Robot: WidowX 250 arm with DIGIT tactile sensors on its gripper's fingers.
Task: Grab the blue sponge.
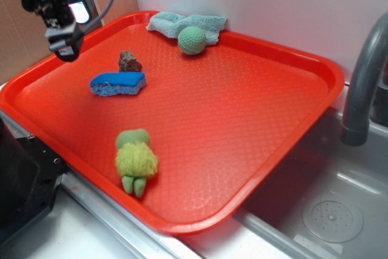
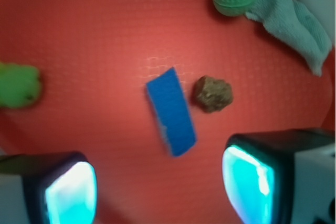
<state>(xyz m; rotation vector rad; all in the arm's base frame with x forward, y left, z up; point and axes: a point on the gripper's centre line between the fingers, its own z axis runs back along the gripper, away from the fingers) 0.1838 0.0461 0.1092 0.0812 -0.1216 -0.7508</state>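
The gripper's open fingers line up across the blue sponge's narrow width (image 2: 171,112), so the robot should keep lowering them toward its middle (image 1: 119,83) until they straddle it, then close.
The blue sponge (image 1: 119,84) lies flat on the red tray (image 1: 230,119), toward its left side. In the wrist view the blue sponge (image 2: 171,110) sits near the middle, slanted, just ahead of the gap between my fingers. My gripper (image 1: 65,40) hangs high above the tray's left rim, up and to the left of the sponge, not touching it. The gripper (image 2: 160,192) is open, and only red tray shows between its teal-lit pads (image 2: 247,182).
A brown lumpy rock (image 1: 129,61) sits right behind the sponge. A green plush toy (image 1: 135,161) lies near the tray's front. A green knitted ball (image 1: 192,39) rests against a pale teal cloth (image 1: 182,22) at the back. A sink (image 1: 327,210) and grey faucet (image 1: 364,83) stand at right.
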